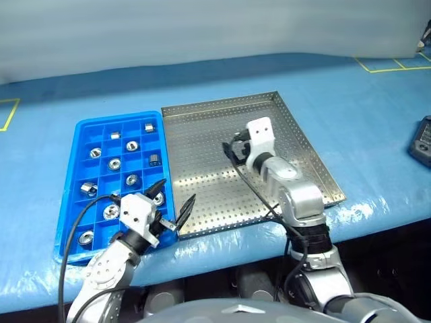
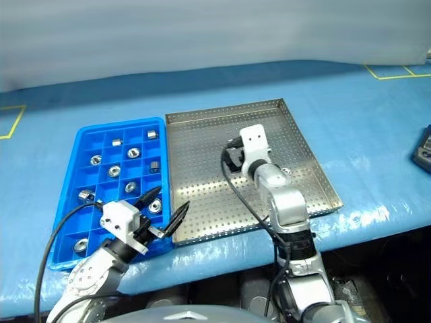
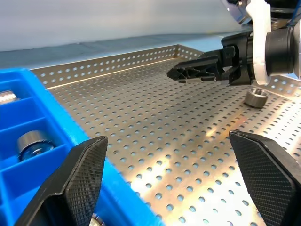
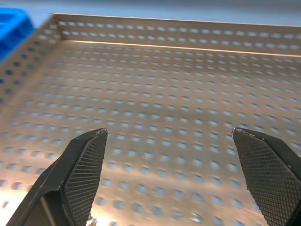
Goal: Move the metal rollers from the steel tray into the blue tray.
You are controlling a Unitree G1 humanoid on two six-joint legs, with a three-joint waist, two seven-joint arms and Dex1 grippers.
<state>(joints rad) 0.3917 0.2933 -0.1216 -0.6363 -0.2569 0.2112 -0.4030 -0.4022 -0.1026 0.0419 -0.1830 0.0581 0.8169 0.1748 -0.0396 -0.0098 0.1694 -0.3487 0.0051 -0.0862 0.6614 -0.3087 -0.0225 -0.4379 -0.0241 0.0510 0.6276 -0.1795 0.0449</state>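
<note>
I should keep moving my open right gripper toward the roller [image 3: 256, 98] and close it around its body, as the metal roller stands clear of the steel tray's sides [image 3: 281, 86].
The steel tray [image 1: 202, 134] lies in the middle of the table, with the blue tray [image 1: 73, 182] directly against its left side. Several metal rollers [image 1: 114, 163] sit in the blue tray's compartments. One roller [image 3: 256, 97] lies on the steel tray's perforated floor, to the right of my right gripper's wrist [image 3: 197, 73]. My right gripper [image 1: 232, 151] hovers over the middle of the steel tray, open, with nothing between its fingers [image 4: 87, 165]. At the near edge, where the two trays meet, my left gripper [image 1: 176, 192] is open and empty.
The table is covered in blue cloth, with yellow tape marks at the far right [image 1: 394, 65] and the far left [image 1: 8, 113]. A dark device [image 1: 421, 140] lies near the right edge. A black cable [image 1: 249, 185] runs along my right arm over the steel tray.
</note>
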